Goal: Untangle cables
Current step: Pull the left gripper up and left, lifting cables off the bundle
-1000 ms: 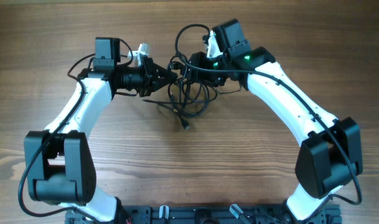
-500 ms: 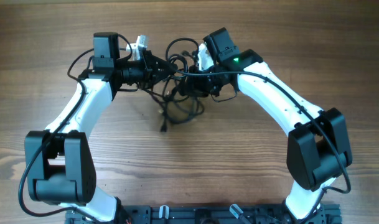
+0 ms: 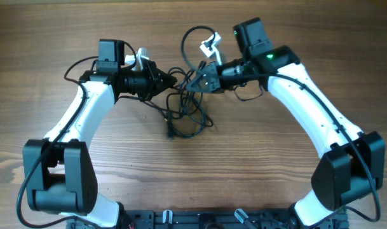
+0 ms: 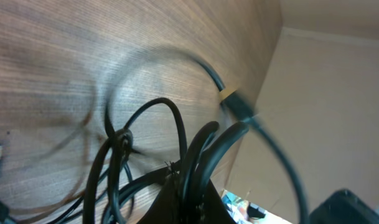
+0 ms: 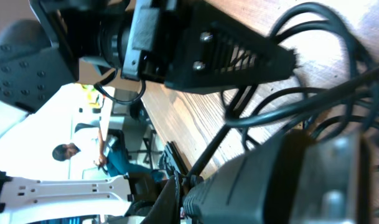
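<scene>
The cables are bunched up in the short gap (image 3: pixel 185 95) between my grippers. My left gripper should pull its part of the cables back toward its own table side (image 3: pixel 56 89) once my right gripper opens.
The cables (image 3: pixel 188 113) are thin black cords in a loose tangle at the middle back of the wooden table, with one loop (image 3: pixel 192 35) rising behind. A plug end (image 3: pixel 170 133) lies toward the front. My left gripper (image 3: pixel 171 81) points right and is shut on strands at the tangle's left side. In the left wrist view the cords (image 4: pixel 177 134) run into its shut jaws (image 4: pixel 190 190), and a plug (image 4: pixel 238 103) hangs beyond. My right gripper (image 3: pixel 194 83) faces it, a short gap away, shut on a cord (image 5: pixel 226 140) that enters its jaws (image 5: pixel 188 190). The right wrist view shows the left gripper (image 5: pixel 282 59) close by.
Both white arms (image 3: pixel 85 114) (image 3: pixel 307 108) curve in from the front corners. A black rack (image 3: pixel 180 219) runs along the table's front edge. The bare wooden table (image 3: pixel 244 159) lies in front of the tangle.
My right gripper has shut on a cord and drawn back to the right after reaching in. The tangle has spread, and its loose plug end has slid left and forward.
</scene>
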Action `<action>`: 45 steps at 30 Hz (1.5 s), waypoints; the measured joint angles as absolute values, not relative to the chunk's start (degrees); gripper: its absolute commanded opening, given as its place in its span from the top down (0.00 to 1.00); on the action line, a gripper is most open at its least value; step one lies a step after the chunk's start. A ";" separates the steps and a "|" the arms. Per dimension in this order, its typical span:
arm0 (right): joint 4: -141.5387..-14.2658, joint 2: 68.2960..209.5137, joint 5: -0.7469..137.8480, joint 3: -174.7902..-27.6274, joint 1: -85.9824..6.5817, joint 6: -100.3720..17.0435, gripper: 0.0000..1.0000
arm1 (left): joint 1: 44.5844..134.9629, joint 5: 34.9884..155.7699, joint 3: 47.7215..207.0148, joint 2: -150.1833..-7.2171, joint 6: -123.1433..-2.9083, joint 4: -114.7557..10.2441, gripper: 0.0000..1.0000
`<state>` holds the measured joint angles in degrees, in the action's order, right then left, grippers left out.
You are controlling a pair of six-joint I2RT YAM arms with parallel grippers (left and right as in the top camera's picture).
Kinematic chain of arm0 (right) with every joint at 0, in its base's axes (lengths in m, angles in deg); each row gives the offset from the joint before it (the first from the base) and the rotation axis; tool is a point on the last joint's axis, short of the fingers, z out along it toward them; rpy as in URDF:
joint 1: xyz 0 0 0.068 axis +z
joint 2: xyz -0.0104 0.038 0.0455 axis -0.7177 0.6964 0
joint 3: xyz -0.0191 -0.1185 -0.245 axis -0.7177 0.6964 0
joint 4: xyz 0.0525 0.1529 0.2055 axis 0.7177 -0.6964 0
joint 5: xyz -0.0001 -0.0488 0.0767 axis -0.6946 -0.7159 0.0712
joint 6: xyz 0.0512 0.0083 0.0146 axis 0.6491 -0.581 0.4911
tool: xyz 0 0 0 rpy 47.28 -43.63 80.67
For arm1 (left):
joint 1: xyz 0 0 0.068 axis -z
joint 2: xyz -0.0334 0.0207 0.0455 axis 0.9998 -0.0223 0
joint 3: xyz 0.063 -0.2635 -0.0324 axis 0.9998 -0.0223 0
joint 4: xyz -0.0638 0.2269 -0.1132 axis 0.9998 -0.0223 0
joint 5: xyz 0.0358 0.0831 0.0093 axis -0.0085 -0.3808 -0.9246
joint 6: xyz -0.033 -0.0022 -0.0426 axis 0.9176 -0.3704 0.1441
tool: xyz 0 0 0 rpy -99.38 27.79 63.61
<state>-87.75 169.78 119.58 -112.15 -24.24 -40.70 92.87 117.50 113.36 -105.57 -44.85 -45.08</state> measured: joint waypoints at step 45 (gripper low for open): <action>-82.94 165.82 111.03 -112.10 -28.52 -36.57 0.33 | 82.48 156.80 113.55 -90.95 -16.92 17.28 0.96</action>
<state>-82.94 165.82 111.03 -112.10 -28.52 -36.57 82.48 156.80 113.55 -90.95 -16.92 17.28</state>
